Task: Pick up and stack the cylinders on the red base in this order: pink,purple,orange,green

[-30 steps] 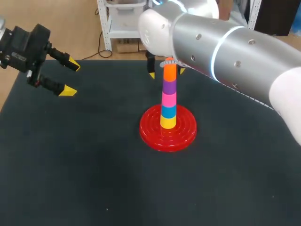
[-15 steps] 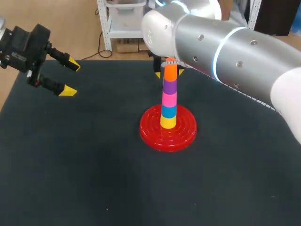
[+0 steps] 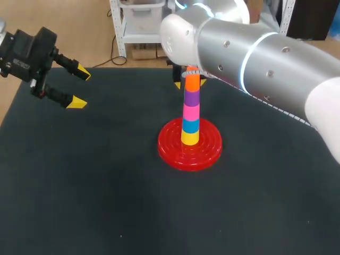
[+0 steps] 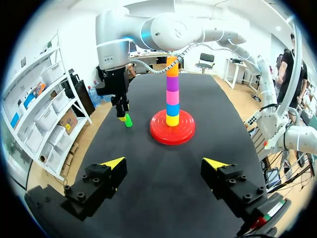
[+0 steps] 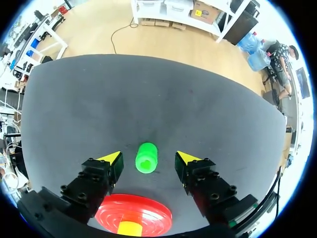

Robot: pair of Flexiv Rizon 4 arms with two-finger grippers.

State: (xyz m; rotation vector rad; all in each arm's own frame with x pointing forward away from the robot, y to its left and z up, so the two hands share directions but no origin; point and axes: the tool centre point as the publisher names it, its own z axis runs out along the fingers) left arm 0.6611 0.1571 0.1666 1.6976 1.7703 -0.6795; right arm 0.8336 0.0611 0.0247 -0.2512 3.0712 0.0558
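Note:
I expect the green cylinder (image 5: pixel 146 157) to slide down over the orange cylinder's top when I lower it, because the purple cylinder (image 3: pixel 192 98) looks shorter than the orange one.
The red base (image 3: pixel 189 146) holds a stack (image 3: pixel 191 109) of yellow, blue, pink, purple and orange cylinders, the orange one (image 3: pixel 192 82) on top. The green cylinder (image 5: pixel 146 157) stands on the dark table just beyond the base (image 5: pixel 133 215). In the right wrist view it lies between the fingers of my right gripper (image 5: pixel 148 158), which is open with a gap on each side. The left wrist view shows that gripper (image 4: pixel 121 113) low over the green cylinder (image 4: pixel 128 120). In the head view the green cylinder is hidden. My left gripper (image 3: pixel 79 86) hovers open and empty at the far left.
My right arm (image 3: pixel 255 58) slants in from the right, above and behind the stack. The left wrist view shows bare dark table (image 4: pixel 163 198) between my left gripper (image 4: pixel 165 163) and the base (image 4: pixel 172 131).
My right gripper's fingers have come closer together around the green cylinder, and its arm has shifted slightly. The left arm and the stack have not moved.

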